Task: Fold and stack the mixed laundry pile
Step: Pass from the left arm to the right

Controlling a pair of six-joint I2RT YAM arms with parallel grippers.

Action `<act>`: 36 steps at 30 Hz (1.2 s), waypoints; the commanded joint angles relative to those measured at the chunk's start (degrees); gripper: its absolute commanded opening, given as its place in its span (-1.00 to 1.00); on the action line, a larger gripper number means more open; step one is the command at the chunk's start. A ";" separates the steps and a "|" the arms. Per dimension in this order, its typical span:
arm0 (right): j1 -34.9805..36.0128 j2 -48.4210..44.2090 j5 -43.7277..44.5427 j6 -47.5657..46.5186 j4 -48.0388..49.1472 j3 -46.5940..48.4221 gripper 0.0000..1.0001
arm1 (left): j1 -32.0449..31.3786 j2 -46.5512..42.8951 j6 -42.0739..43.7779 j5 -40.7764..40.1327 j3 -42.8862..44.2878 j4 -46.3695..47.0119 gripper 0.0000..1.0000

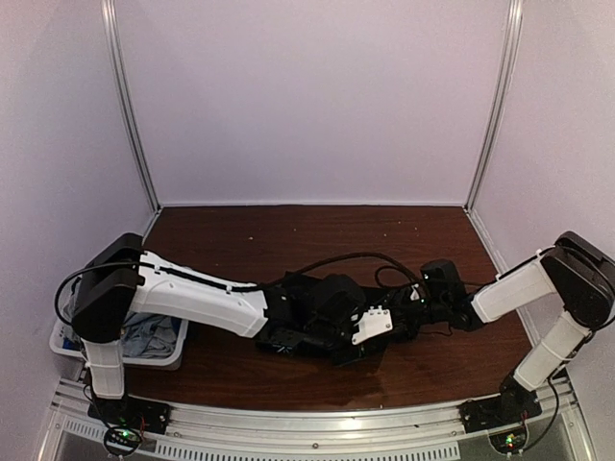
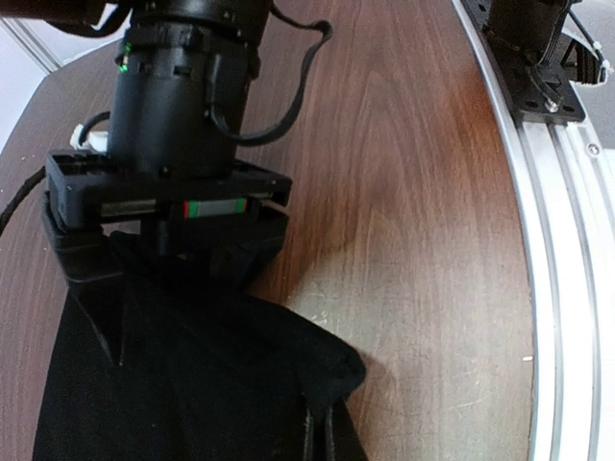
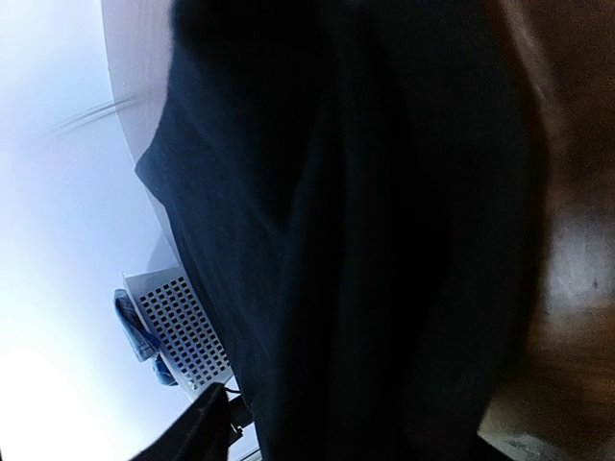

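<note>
Next, my left gripper lets go of the bunched black shirt's gathered corner (image 2: 329,377), which it is pinching now. Then my right gripper should lift and turn over the shirt (image 2: 183,303).
A black shirt (image 1: 327,322) lies bunched on the brown table, midway between both arms. In the left wrist view a gathered corner of this shirt (image 2: 192,384) is pinched in my left gripper (image 2: 336,437), which is shut on it low over the wood near the front edge. From above, the left gripper (image 1: 351,348) sits at the shirt's near side. My right gripper (image 2: 168,254) stands on the cloth just beyond it, its fingers wide apart astride a fold. Black shirt cloth (image 3: 384,240) fills much of the right wrist view, and a fingertip shows at the lower left there. More of the laundry pile (image 1: 144,331) lies in the basket.
A white slatted basket (image 1: 115,357) stands at the table's front left corner beside the left arm's base, holding blue and grey garments; its perforated wall (image 3: 183,331) shows in the right wrist view. A metal rail (image 2: 567,288) runs along the near edge. White walls enclose the table.
</note>
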 commanded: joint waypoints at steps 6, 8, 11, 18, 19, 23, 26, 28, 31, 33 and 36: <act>-3.39 2.98 5.18 1.56 3.24 0.45 0.06 | -0.16 -3.84 -1.15 2.34 -1.22 4.00 -1.00; -4.44 3.92 4.54 0.21 2.79 1.19 0.01 | -0.15 -4.12 -1.00 2.32 -1.57 4.00 -1.00; -5.82 5.75 4.30 -1.68 1.91 2.56 -0.06 | -0.20 -4.45 -0.85 2.84 -2.03 3.96 -1.00; -6.29 9.81 2.67 -2.72 3.25 5.39 -0.36 | -0.24 -4.89 -0.84 1.96 -2.45 3.85 -1.00; -6.48 9.81 3.15 -3.23 2.61 5.63 -0.40 | -0.25 -5.06 -0.91 2.02 -2.63 3.99 -1.00; -8.42 10.51 2.64 -6.63 -0.25 8.40 -0.91 | -0.23 -6.19 -1.96 1.63 -2.86 3.26 -0.90; -10.83 7.40 2.60 -12.60 -7.85 12.20 -1.00 | -0.16 -8.29 -4.64 -1.77 -3.85 2.39 -0.27; -13.00 4.98 2.44 -18.99 -17.58 16.31 -1.00 | 0.16 -10.18 -6.83 -5.09 -4.94 1.40 0.17; -17.29 1.01 3.11 -29.24 -29.86 22.12 -1.00 | 2.05 -13.68 -11.71 -7.20 -7.40 0.42 0.93; -21.06 -1.19 3.09 -35.13 -36.87 25.33 -1.00 | 3.70 -16.13 -14.64 -10.02 -9.32 -0.28 0.95; -27.82 -3.70 5.58 -46.55 -48.49 33.05 -1.00 | 6.41 -19.48 -17.78 -13.44 -11.38 -2.43 0.95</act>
